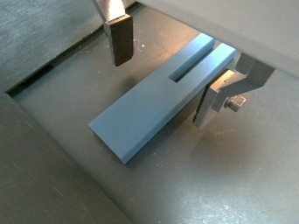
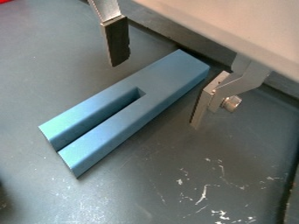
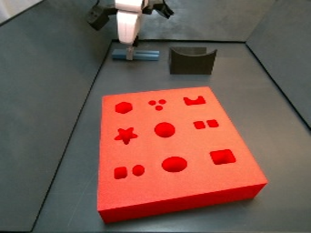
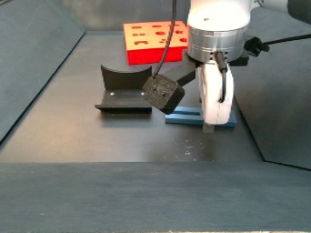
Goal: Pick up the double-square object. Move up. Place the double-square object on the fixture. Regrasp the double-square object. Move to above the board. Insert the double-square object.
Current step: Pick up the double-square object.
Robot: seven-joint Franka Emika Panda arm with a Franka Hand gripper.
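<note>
The fixture's top dips (image 3: 192,55) between raised corners, so the double-square object (image 3: 136,55) will rest cradled there and stay in place when I set it down.
The double-square object (image 1: 146,114) is a grey-blue bar with a long slot at one end. It lies flat on the dark floor and shows in both wrist views (image 2: 111,118). My gripper (image 1: 166,74) is open and straddles its middle, near the slot's inner end, one finger (image 1: 119,42) on each side with a gap to the bar. It is the same in both wrist views. In a side view the gripper (image 3: 127,41) stands over the bar (image 3: 142,55), left of the fixture (image 3: 191,60). The red board (image 3: 231,187) lies nearer the camera.
In a side view the gripper (image 4: 214,120) is beside the bar (image 4: 185,116), with the fixture (image 4: 122,93) to its left and the board (image 4: 134,35) behind. Grey walls enclose the floor. A black wrist camera (image 4: 162,89) hangs beside the fingers.
</note>
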